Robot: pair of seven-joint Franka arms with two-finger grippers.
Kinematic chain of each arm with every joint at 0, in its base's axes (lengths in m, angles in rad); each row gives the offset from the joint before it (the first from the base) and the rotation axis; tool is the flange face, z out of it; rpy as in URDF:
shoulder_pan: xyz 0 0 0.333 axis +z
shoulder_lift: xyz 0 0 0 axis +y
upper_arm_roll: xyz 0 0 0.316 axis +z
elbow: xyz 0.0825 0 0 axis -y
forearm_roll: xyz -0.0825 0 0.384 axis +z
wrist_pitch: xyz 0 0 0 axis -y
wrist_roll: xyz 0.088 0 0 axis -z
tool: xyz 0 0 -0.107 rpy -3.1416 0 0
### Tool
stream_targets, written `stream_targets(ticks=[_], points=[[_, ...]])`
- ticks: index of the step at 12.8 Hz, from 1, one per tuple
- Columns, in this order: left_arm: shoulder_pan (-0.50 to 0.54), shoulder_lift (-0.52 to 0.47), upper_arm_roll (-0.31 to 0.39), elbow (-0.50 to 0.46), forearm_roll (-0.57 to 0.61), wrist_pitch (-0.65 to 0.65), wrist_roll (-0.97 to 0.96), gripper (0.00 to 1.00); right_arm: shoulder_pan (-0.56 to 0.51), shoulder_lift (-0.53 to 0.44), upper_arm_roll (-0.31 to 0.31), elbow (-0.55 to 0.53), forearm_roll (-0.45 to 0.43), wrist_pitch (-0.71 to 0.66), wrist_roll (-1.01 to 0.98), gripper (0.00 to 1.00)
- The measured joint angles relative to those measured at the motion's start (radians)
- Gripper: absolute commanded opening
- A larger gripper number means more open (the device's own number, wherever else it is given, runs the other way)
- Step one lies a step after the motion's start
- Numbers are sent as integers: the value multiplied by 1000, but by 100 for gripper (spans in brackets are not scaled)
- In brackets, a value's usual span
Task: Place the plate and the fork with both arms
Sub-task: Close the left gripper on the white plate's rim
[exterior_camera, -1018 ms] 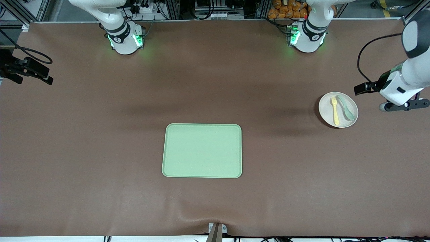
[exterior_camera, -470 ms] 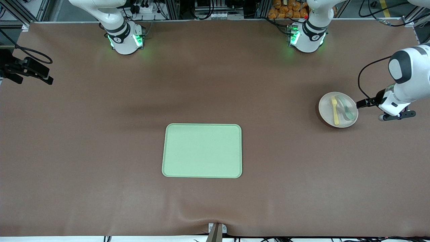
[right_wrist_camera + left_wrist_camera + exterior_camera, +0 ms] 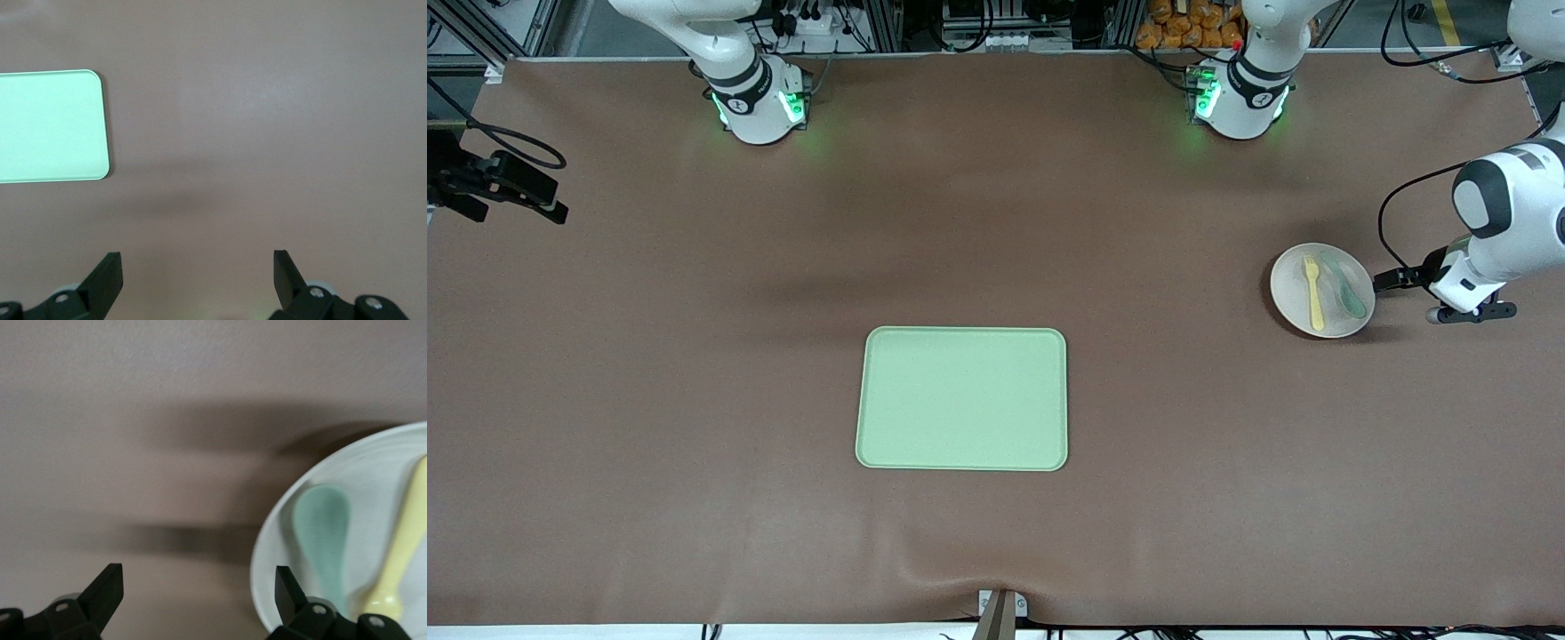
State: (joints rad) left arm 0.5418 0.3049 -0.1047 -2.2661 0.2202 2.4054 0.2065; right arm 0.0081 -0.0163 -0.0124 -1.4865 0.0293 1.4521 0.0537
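My left gripper has its finger only just over the plate's rim. It should move farther in and pinch the rim next to the spoon before it lifts the plate.
The off-white plate sits near the left arm's end of the table. On it lie the pale-yellow fork and a teal-green spoon, side by side. My left gripper is open and low beside the plate's rim. In the left wrist view one fingertip is over the rim of the plate, by the spoon and the fork. My right gripper is open and empty, up over bare table; it shows at the left edge of the front view.
The light-green rectangular tray lies at the table's middle, nearer the front camera; its corner shows in the right wrist view. My black right gripper is at the right arm's end of the table.
The left arm has come down and in toward the plate; its gripper now sits at the plate's rim. Plate, fork, spoon and tray have not moved.
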Motion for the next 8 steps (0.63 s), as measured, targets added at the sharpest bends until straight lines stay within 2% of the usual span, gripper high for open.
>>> stream_targets(ticks=[5,8], points=[[28,52,-5,1,22,51,13,100,0,0,0,0,0,0,0,100],[28,46,-12,7,23,52,60,100,0,0,0,0,0,0,0,100]])
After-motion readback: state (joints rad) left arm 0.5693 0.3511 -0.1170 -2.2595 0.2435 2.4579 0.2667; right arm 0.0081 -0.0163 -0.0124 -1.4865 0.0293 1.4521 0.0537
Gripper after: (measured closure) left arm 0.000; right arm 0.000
